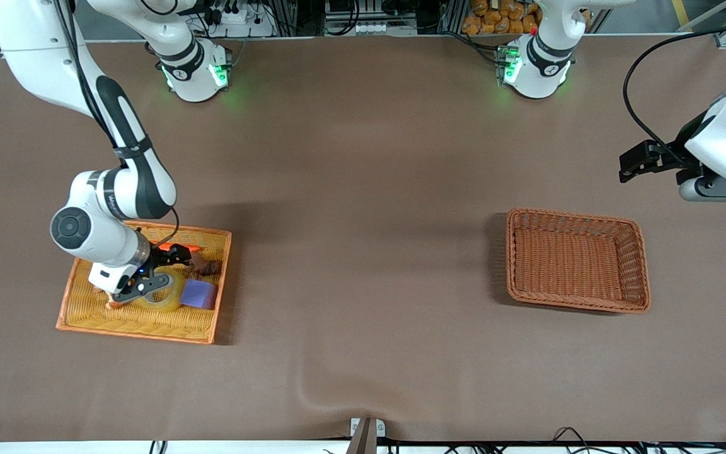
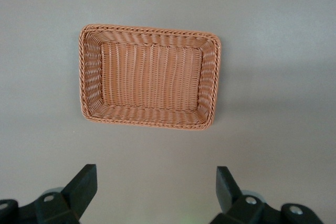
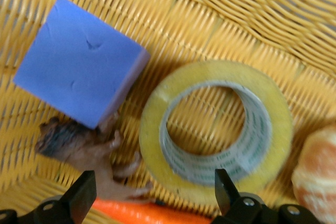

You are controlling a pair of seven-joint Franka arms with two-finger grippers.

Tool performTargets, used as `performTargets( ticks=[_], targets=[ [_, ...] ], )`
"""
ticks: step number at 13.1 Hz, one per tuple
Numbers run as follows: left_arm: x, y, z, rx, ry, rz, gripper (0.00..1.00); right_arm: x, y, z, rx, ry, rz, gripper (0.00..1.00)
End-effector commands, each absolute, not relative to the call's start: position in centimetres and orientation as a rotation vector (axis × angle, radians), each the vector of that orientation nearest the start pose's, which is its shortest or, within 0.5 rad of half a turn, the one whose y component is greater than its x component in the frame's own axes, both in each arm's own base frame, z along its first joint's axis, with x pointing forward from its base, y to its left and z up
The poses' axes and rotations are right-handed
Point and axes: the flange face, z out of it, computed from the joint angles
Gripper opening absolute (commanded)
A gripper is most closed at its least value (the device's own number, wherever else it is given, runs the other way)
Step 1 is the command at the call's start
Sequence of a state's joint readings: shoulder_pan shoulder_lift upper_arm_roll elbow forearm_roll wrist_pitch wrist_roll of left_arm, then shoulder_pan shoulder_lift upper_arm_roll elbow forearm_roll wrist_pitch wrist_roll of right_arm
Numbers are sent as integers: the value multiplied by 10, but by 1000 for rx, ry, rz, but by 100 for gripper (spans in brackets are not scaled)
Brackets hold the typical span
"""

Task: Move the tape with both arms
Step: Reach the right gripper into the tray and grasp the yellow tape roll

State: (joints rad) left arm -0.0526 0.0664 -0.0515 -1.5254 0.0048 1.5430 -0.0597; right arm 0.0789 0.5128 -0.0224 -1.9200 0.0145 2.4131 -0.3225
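I expect the tape [image 1: 175, 292] to come loose on its own when I lift it, because the brown toy animal [image 1: 206, 265] lies beside it rather than over its rim.
The tape [image 1: 171, 293], a yellowish translucent ring, lies flat in the yellow wicker tray [image 1: 142, 325] at the right arm's end of the table. It fills much of the right wrist view [image 3: 218, 129]. My right gripper [image 1: 161, 274] hangs low over the tray just above the tape. In the right wrist view it [image 3: 152, 192] is open, and the roll's edge lies between its fingertips without touching them. My left gripper [image 1: 629, 165] is open and empty in the air over the table at the left arm's end. In the left wrist view it [image 2: 156, 182] has only bare table between its fingers.
A purple block [image 3: 79, 61] lies beside the tape in the tray, with a brown toy animal [image 3: 84, 148], an orange carrot [image 3: 136, 211] and a pale orange lumpy item [image 3: 315, 174]. An empty brown wicker basket [image 1: 577, 261] stands at the left arm's end of the table and shows in the left wrist view [image 2: 149, 77].
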Motion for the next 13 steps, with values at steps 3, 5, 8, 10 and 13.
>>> performTargets(
  ticks=[3,5,8,10,13],
  targets=[
    [568,-64,610,-3146,61,83,100,630,34,198,-3060,-680,12,82],
    [568,-63,609,-3147,56,83,100,633,25,192,-3059,-698,-4,34],
    [570,-63,607,-3147,56,88,100,645,26,216,-3051,-686,49,0],
    [571,-64,606,-3145,56,83,100,653,37,259,-3036,-706,76,0],
    [571,-67,605,-3149,63,79,100,675,53,379,-2998,-724,153,0]
  ],
)
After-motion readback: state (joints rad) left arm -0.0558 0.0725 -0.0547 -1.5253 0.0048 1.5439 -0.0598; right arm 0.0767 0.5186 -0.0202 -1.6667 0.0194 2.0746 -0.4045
